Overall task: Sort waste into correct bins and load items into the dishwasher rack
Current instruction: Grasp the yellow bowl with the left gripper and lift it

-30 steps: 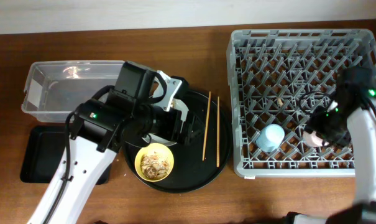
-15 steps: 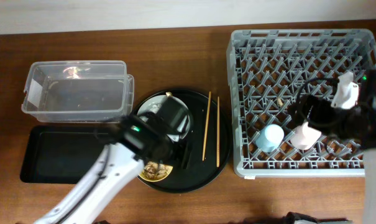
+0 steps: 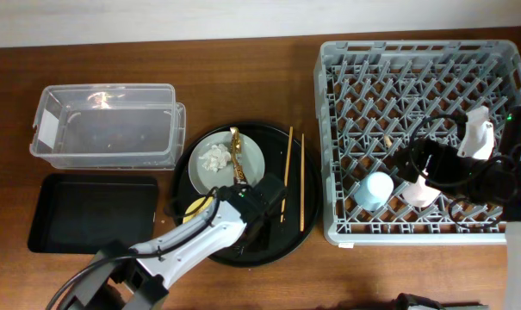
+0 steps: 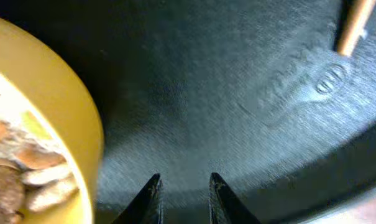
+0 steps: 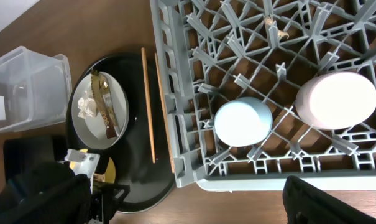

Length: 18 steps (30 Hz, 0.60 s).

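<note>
The yellow bowl's rim [image 4: 91, 155] is outside my left gripper's fingers, so next I open the fingers, put them on both sides of the bowl's rim and tip the scraps into the shallow black tray [image 3: 92, 213].
The yellow bowl [image 4: 48, 106] with food scraps [image 4: 10, 180] stands on the round black tray, just left of my left gripper [image 4: 183, 190]. Its fingers stand a little apart, low over the tray, with nothing between them. From above, the left arm hides most of the bowl [image 3: 195, 207]. A tissue [image 3: 214, 158] and a wrapper [image 3: 236, 153] lie on the grey plate [image 3: 253, 155]. Two chopsticks [image 3: 286, 176] lie at the tray's right. The blue cup [image 5: 242, 121] and pink cup [image 5: 337, 101] sit upside down in the rack [image 3: 415, 77]. My right gripper [image 5: 184, 205] hangs wide open above the rack.
A clear box [image 3: 105, 125] stands at the back left, with a shallow black tray [image 3: 92, 211] in front of it. The round black tray [image 3: 307, 207] lies close to the rack's left wall. A small scrap [image 3: 387, 139] rests among the rack's pegs.
My left arm has swung toward the tray's front, uncovering the plate, and its jaws have narrowed. My right gripper has opened off the pink cup and pulled back from it.
</note>
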Available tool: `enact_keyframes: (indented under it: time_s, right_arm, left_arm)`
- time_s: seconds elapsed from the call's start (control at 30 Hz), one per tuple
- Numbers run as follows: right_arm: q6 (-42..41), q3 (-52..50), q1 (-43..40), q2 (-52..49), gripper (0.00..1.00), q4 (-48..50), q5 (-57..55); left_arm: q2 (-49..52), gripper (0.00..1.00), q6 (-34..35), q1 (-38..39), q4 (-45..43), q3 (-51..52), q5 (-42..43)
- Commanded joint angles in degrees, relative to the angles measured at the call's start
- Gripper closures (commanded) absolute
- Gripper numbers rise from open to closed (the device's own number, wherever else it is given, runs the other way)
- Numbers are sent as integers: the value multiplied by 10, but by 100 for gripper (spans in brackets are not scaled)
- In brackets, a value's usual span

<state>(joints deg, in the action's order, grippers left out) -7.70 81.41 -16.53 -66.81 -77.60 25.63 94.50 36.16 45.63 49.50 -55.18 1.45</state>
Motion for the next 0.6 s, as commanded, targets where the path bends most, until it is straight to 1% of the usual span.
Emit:
enact_keyframes:
  time_s: [0.0, 0.03, 0.1, 0.17, 0.23, 0.27, 0.37, 0.4, 0.43, 0.47, 0.5, 0.57]
  right_arm:
    - [4, 2, 0, 1, 1, 0, 7]
    - [4, 2, 0, 1, 1, 0, 7]
    - [4, 2, 0, 1, 1, 0, 7]
    - [4, 2, 0, 1, 1, 0, 7]
    - [4, 2, 0, 1, 1, 0, 7]
    - [4, 2, 0, 1, 1, 0, 7]
    - [4, 2, 0, 1, 1, 0, 7]
    - [4, 2, 0, 1, 1, 0, 7]
    - [4, 2, 0, 1, 1, 0, 7]
    - [4, 2, 0, 1, 1, 0, 7]
    - [4, 2, 0, 1, 1, 0, 7]
    - [4, 2, 0, 1, 1, 0, 7]
  left_arm:
    - [-54, 58, 3, 1, 83, -89, -34]
    - [-75, 47, 3, 0, 104, -98, -81]
    - [-78, 46, 3, 0, 106, -87, -124]
    - [-57, 46, 3, 0, 75, -42, -136]
    - [-33, 46, 3, 0, 39, -14, -131]
    - [-11, 51, 3, 0, 13, -5, -117]
    - [25, 67, 3, 0, -20, -5, -111]
    - [30, 76, 3, 0, -23, -5, -98]
    - [30, 87, 3, 0, -24, -5, -87]
    - [28, 94, 3, 0, -23, -7, -85]
    - [26, 98, 3, 0, -20, -10, -82]
    - [9, 100, 3, -1, 15, -36, -77]
